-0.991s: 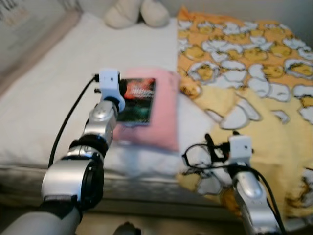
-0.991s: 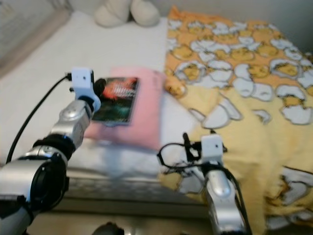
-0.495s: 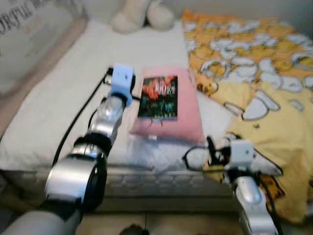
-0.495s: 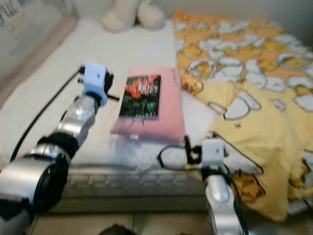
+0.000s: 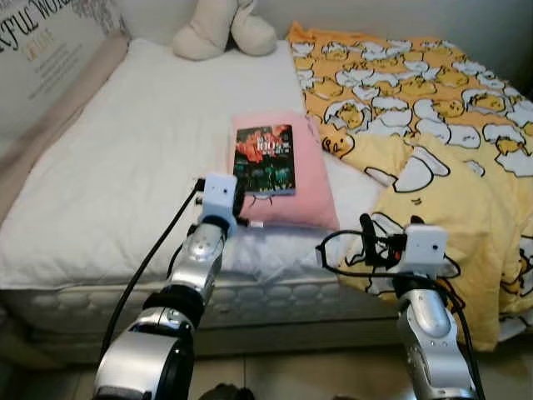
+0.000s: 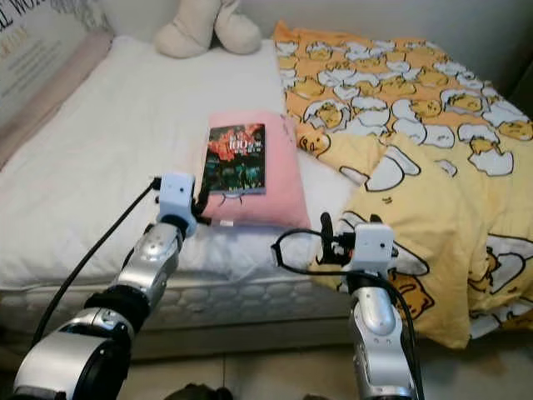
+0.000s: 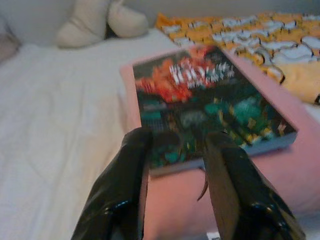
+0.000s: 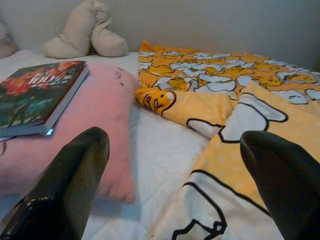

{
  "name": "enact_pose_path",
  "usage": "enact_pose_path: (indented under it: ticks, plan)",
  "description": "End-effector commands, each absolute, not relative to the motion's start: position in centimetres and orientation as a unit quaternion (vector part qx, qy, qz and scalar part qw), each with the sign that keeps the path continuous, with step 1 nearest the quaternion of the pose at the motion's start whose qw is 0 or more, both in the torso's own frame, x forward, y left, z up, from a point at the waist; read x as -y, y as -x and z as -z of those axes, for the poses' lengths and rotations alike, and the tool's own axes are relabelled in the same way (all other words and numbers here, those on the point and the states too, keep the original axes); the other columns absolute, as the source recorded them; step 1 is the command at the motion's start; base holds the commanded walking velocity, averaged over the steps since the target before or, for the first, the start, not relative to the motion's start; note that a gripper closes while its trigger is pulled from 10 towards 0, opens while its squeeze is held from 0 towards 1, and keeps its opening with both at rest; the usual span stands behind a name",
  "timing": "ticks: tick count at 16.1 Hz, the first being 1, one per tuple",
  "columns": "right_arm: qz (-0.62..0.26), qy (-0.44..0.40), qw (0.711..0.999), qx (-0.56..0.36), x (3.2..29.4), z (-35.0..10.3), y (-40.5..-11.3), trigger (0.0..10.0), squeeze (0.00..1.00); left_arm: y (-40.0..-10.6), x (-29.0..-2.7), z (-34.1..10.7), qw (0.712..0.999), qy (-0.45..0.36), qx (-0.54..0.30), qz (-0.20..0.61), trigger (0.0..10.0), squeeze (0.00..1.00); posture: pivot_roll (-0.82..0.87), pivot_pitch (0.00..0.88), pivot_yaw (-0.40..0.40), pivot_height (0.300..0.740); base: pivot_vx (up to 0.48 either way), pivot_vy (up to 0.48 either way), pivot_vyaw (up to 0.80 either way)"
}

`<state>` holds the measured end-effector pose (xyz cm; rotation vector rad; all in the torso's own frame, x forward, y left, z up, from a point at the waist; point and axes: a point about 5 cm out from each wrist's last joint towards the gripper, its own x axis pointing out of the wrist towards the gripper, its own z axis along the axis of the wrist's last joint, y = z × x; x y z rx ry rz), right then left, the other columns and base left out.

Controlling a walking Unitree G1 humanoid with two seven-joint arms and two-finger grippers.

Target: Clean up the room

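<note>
Dark lines [image 5: 261, 199] show from under the book [image 5: 265, 158]. I expect to see a white printed figure on the pink pillow when I lift the book.
A dark book [image 5: 265, 158] with a red and green cover lies flat on a pink pillow [image 5: 304, 200] on the white bed [image 5: 125, 167]. My left gripper [image 5: 240, 202] hovers at the pillow's near left corner, just short of the book. In the left wrist view its fingers [image 7: 131, 165] stand a little apart with nothing between them, pointing at the book [image 7: 200, 100]. My right gripper [image 5: 371, 243] is open wide over the near edge of the yellow egg-print blanket [image 5: 433, 167]. The right wrist view shows the gripper [image 8: 175, 142] empty.
A beige plush toy [image 5: 223, 29] sits at the head of the bed. A lettered panel [image 5: 42, 50] runs along the bed's left side. The rumpled blanket hangs over the mattress front edge [image 5: 275, 292] at the right. Bare white sheet lies left of the pillow.
The camera has shifted and sharpened. My left gripper has drawn back from beside the book to the pillow's near corner. The book stays on the pillow.
</note>
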<state>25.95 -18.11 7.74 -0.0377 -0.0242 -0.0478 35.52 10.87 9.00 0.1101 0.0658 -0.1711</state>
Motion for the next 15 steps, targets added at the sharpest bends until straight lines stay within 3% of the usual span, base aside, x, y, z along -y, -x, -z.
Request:
enact_pose_path:
  ticks: [1, 9, 11, 12, 15]
  plan:
    - [0.028, 0.016, 0.999, 0.009, 18.41, -7.90, -26.26, 10.0, 0.00, -35.76, -10.69, -9.61, 0.995, -0.061, -0.022, 0.082, 10.0, 1.00, -0.05, 0.000, 0.036, 0.740, 0.000, 0.000, 0.00]
    - [0.003, 0.027, 1.000, 0.002, 17.62, -7.45, -26.24, 10.0, 0.00, -35.36, -11.27, -8.86, 0.997, -0.032, -0.044, 0.054, 10.0, 1.00, -0.05, 0.000, 0.022, 0.740, 0.000, 0.000, 0.00]
    - [-0.001, 0.034, 0.999, 0.000, 17.59, -7.50, -26.29, 10.0, 0.00, -35.47, -11.14, -8.89, 0.997, -0.027, -0.051, 0.052, 10.0, 0.97, -0.05, 0.000, 0.020, 0.740, 0.480, 0.000, 0.00]
    - [-0.002, 0.035, 0.999, 0.000, 17.60, -7.50, -26.31, 10.0, 0.00, -35.53, -11.05, -8.97, 0.997, -0.027, -0.051, 0.052, 10.0, 0.00, -0.05, 0.000, 0.020, 0.740, 0.480, 0.000, 0.63]
    - [-0.003, 0.037, 0.999, -0.003, 17.57, -7.33, -26.22, 10.0, 0.00, -35.64, -10.81, -9.20, 0.997, -0.039, -0.048, 0.052, 10.0, 0.00, -0.05, 0.000, 0.018, 0.740, 0.480, 0.000, 0.61]
